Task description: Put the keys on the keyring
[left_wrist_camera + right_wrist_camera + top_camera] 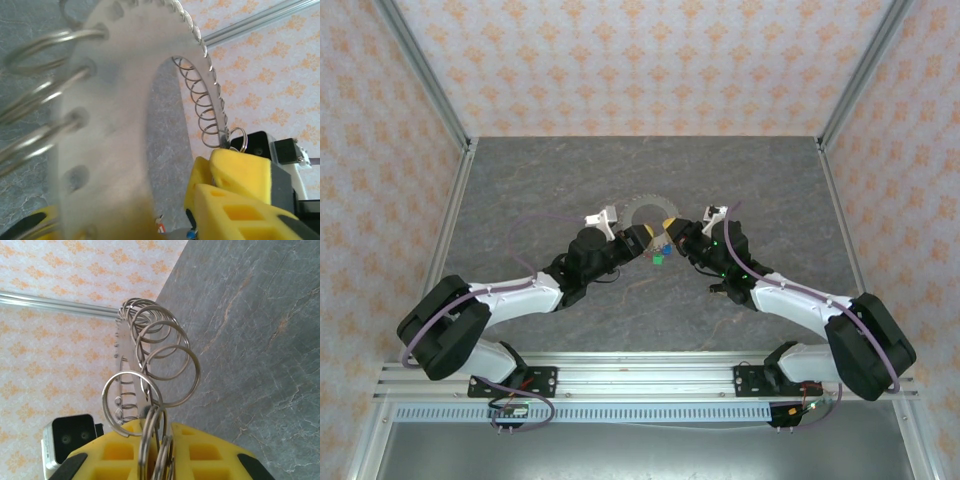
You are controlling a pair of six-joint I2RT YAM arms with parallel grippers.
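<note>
The keyring's loops point(154, 424) are pinched edge-on in my right gripper, so it should open, move back and face the keyring's flat side point(120, 105) only after my left gripper, still open around the keyring's band, has closed on it.
The keyring point(642, 209) is a flat toothed grey ring, held up off the table, with small wire loops threaded through holes along its rim. My right gripper point(678, 232) is shut on its rim and loops; in the right wrist view its pads point(210, 450) pinch them from both sides. My left gripper point(645, 238) straddles the ring's blurred band point(115, 100) close to the lens. Its jaws are partly closed, and a strip of table shows between the band and my right-hand finger point(235, 210). Tiny keys with green point(659, 259), blue point(665, 245) and red point(162, 227) tags sit just below the grippers.
The grey stone-patterned table point(520, 190) spreads out on all sides. Patterned walls with aluminium corner posts point(430, 80) enclose it. A rail point(650, 375) runs along the near edge by the arm bases.
</note>
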